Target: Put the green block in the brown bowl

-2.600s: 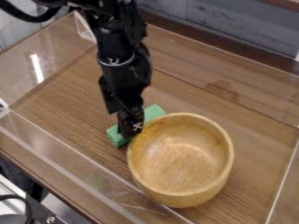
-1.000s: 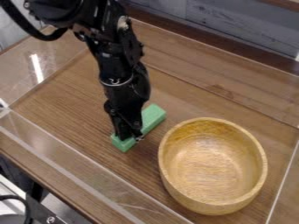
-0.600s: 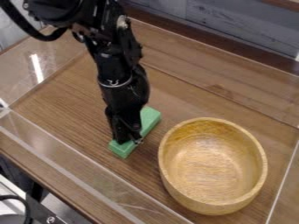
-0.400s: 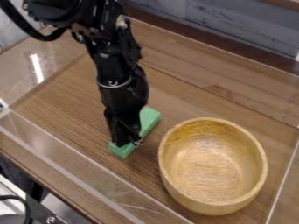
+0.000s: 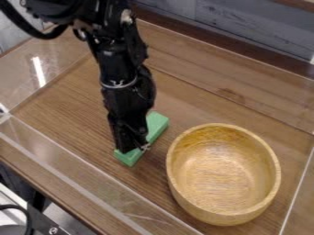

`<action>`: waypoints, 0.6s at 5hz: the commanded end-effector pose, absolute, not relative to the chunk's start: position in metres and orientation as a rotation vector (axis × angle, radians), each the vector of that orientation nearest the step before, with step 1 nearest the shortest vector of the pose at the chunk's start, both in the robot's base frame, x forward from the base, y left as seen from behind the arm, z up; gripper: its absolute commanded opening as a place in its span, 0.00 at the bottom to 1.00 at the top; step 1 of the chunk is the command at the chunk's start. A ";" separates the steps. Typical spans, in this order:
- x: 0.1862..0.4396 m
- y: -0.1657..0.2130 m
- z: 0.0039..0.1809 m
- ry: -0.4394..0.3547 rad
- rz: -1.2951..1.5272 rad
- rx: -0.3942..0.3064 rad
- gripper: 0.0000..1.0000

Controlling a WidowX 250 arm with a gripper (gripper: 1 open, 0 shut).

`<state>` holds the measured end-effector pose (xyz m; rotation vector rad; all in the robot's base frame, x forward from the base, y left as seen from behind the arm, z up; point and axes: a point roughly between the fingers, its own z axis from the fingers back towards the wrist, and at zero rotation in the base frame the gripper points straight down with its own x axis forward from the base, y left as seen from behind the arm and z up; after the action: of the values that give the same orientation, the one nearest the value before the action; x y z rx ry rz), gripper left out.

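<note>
The green block's middle is under my gripper's fingers, which are close together. Next, I open them and put them around the block's long sides (image 5: 156,135) before I lift the block to the bowl.
The green block (image 5: 152,126) lies flat on the wooden table, just left of the brown bowl (image 5: 229,172), with a small gap between them. My black gripper (image 5: 131,141) points straight down onto the near half of the block. Its fingers are closed together against the block's middle, so the block's centre is hidden behind them. Whether the block is off the table I cannot tell; it looks to rest on the surface. The bowl is upright and holds nothing.
Clear plastic walls (image 5: 73,174) fence the table along the front and left. A grey panel (image 5: 245,23) runs along the back. The arm (image 5: 105,37) rises toward the upper left.
The bowl slid right earlier and now stands apart from the block. Over the last second the block's near end shifted slightly toward the front; the gripper stays on it, fingers closed.
</note>
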<state>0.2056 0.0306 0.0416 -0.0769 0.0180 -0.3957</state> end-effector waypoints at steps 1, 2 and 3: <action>0.219 0.039 0.063 -0.041 -0.352 -0.055 0.00; 0.221 0.043 0.070 -0.039 -0.330 -0.051 0.00; 0.223 0.047 0.078 -0.041 -0.315 -0.049 0.00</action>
<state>0.2128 0.0420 0.0637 -0.0739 0.0177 -0.3189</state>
